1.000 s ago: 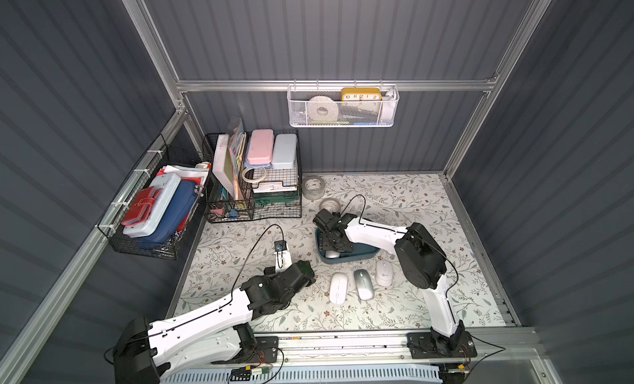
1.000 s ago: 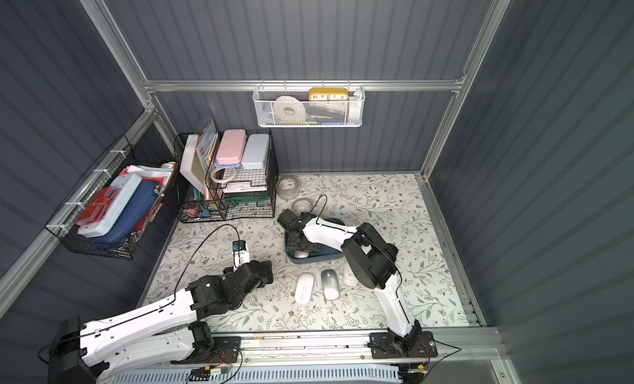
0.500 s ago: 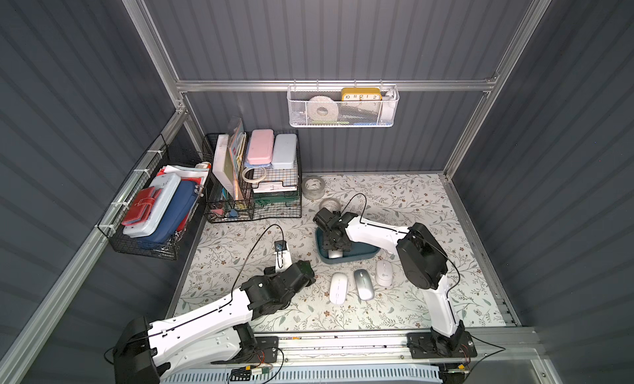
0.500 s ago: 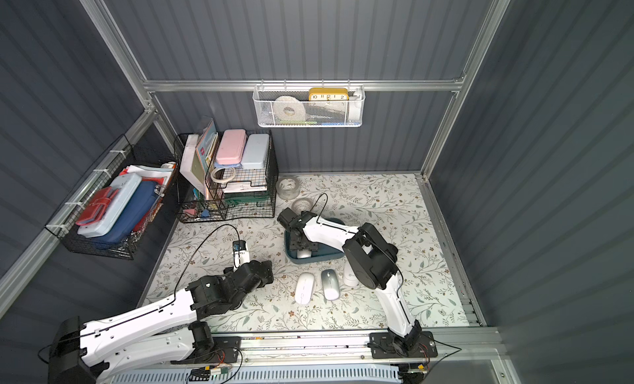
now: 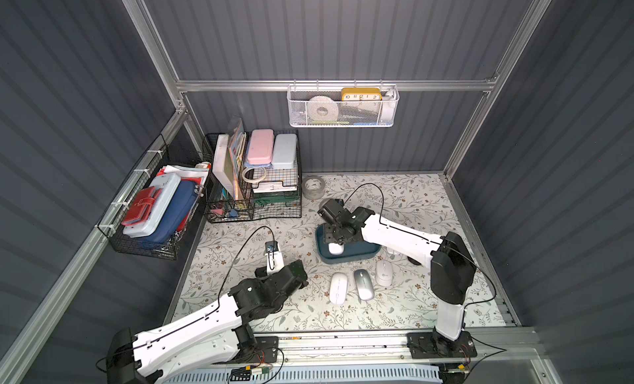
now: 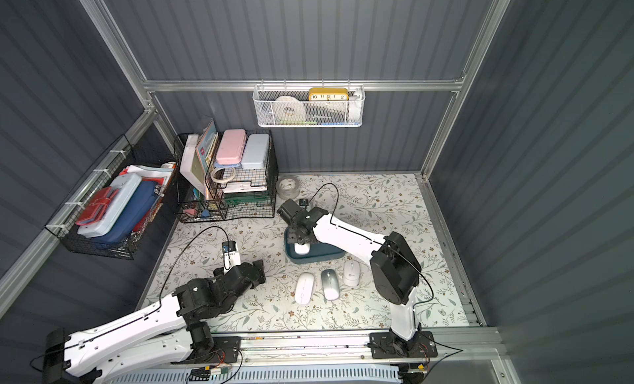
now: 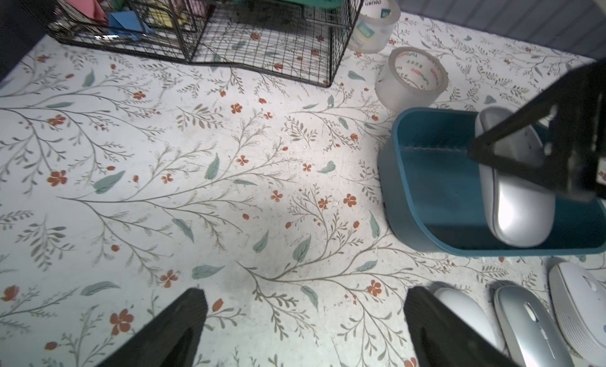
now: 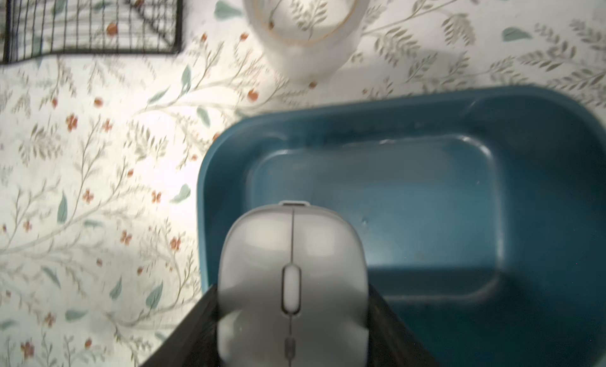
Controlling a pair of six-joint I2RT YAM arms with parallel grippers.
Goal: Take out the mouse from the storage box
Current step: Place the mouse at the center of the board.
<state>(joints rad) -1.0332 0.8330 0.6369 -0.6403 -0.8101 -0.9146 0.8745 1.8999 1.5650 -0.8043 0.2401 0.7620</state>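
Observation:
Open table (image 5: 313, 294) lies between the mice and my left gripper, and both fingers are on the grey mouse's sides (image 5: 336, 248), so my right gripper should keep going there and let go of the grey mouse.
The storage box (image 5: 360, 257) (image 6: 322, 257) is a shallow dark teal tub in the middle of the floral table, seen in both top views. A light grey mouse (image 8: 292, 267) (image 5: 336, 248) (image 6: 302, 249) is at its left end, and my right gripper (image 8: 292, 293) (image 5: 334, 239) is shut on the mouse's two sides. In the left wrist view the mouse (image 7: 515, 198) looks tilted inside the storage box (image 7: 426, 191); I cannot tell whether it touches the floor. My left gripper (image 7: 303, 303) (image 5: 302, 276) stands open over bare table, left of the box, holding nothing.
Three mice lie side by side in front of the box: white (image 5: 338, 288), silver (image 5: 363, 284), white (image 5: 383, 272). Two tape rolls (image 7: 411, 80) (image 5: 313, 187) stand behind it. A black wire basket (image 5: 254, 179) fills the back left.
The right gripper's jaws have closed in onto the mouse in the box. The left arm has moved a little to the left.

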